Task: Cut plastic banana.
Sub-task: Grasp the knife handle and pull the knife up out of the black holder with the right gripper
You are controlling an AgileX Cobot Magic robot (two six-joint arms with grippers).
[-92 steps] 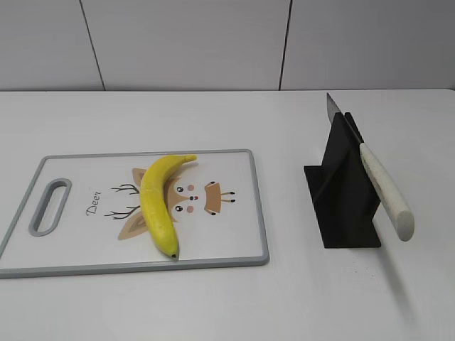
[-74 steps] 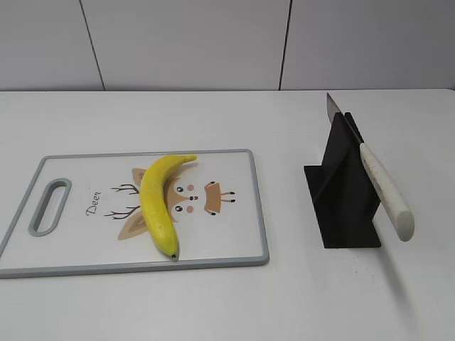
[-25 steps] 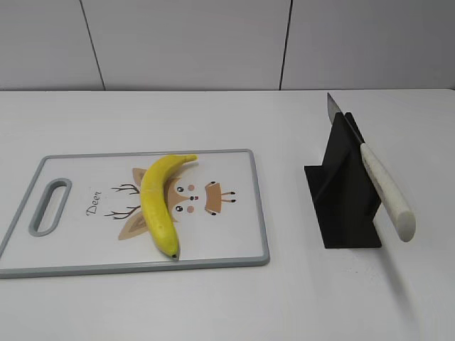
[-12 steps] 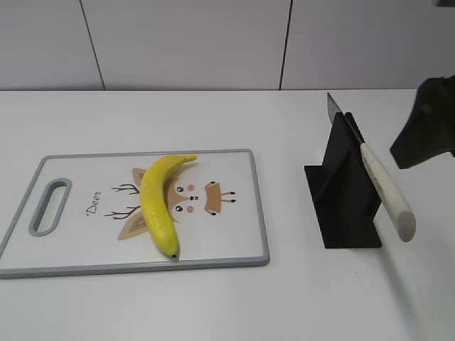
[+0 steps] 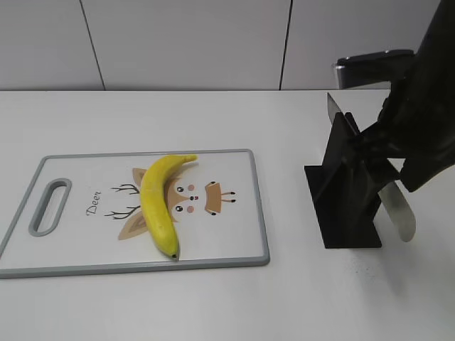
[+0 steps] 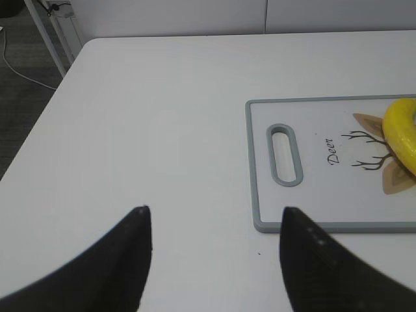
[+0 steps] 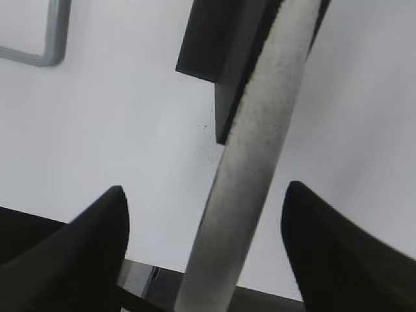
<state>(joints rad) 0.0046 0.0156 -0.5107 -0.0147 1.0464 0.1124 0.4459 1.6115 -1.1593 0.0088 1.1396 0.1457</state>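
The knife is in the black stand (image 5: 345, 195), far from my left gripper, so next my right gripper raises it by its handle (image 5: 399, 211) and takes it over the board.
The plastic banana (image 5: 158, 202) is glossy yellow and lies on a white cutting board (image 5: 234, 241) with a grey rim and a deer drawing. Its curved middle shows at the right edge of the left wrist view (image 6: 403, 133). A knife with a pale handle (image 5: 400, 217) rests tilted in a black stand (image 5: 341, 195). My right gripper (image 7: 205, 198) is open, its fingers on either side of the knife handle (image 7: 253, 156), not touching it. My left gripper (image 6: 214, 218) is open and empty above the bare table, left of the board (image 6: 260, 214).
The white table (image 5: 213, 114) ends at a grey panelled wall behind. In the left wrist view the table's left edge (image 6: 39, 127) drops to a dark floor with a metal leg and cable. The right arm (image 5: 419, 121) hangs over the stand.
My right arm has come into the exterior view from the right and now covers the upper part of the knife handle and stand. Banana, board and knife have not moved.
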